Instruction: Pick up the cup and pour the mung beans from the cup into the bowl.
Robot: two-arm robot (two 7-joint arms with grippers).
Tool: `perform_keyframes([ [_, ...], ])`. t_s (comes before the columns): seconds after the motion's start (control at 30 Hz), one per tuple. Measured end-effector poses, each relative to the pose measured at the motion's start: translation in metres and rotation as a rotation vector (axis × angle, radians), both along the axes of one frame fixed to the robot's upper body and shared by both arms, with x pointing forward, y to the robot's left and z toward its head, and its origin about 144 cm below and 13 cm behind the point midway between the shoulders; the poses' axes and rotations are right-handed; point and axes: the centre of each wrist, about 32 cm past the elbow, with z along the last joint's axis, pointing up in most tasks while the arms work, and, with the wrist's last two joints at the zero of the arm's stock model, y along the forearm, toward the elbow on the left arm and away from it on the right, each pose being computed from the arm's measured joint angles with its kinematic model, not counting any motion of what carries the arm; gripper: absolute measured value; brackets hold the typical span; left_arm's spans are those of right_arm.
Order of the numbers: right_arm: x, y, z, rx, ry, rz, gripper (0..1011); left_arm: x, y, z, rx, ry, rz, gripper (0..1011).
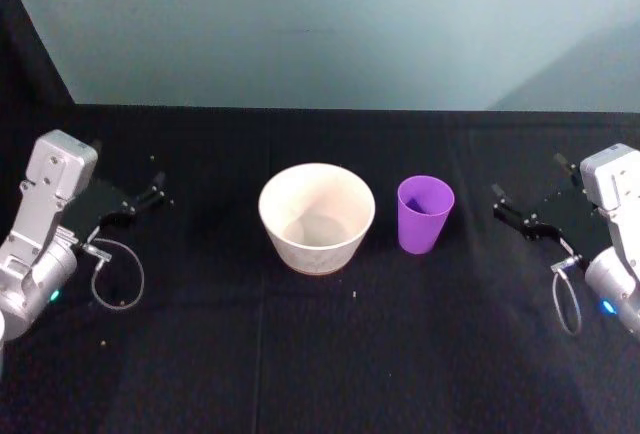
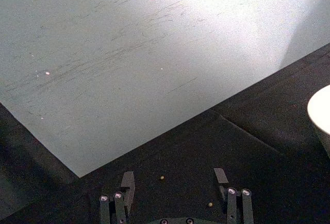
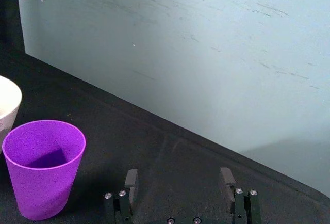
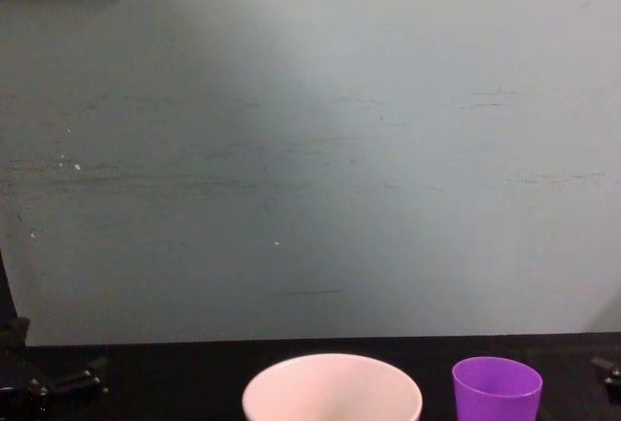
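The purple cup [image 3: 43, 177] will pour mung beans when I tip it, since its top is open with no lid, though only the cup's purple inside and shadow [image 3: 47, 154] show below the cup's rim from here.
The purple cup [image 1: 425, 216] stands upright on the black cloth, just right of the pale bowl [image 1: 318, 250] at the table's middle. The two are close but apart. In the right wrist view the cup [image 3: 44, 167] shows a purple inside with shadow, and the mung beans are hidden from me. My right gripper [image 1: 515, 216] rests open to the right of the cup, level with it, with nothing between its fingers [image 3: 131, 180]. Far to the left of the bowl, my left gripper [image 1: 140, 202] is open and holds nothing. The chest view shows the bowl [image 4: 332, 387] and the cup [image 4: 497, 387] at its lower edge.
A pale green wall [image 1: 320, 24] rises behind the black table. A few stray grains [image 2: 162, 177] lie on the cloth by the left gripper, and one speck [image 1: 352, 294] sits in front of the bowl. Cable loops hang from both wrists [image 1: 118, 279].
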Motion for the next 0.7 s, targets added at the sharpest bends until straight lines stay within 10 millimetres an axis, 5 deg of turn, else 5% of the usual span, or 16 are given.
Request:
perform_keyframes([
  [0.7, 0.0000, 0.0000, 0.0000, 0.000, 0.000, 0.000, 1003, 0.0000, 0.0000, 0.0000, 0.000, 0.000, 0.000, 1000],
])
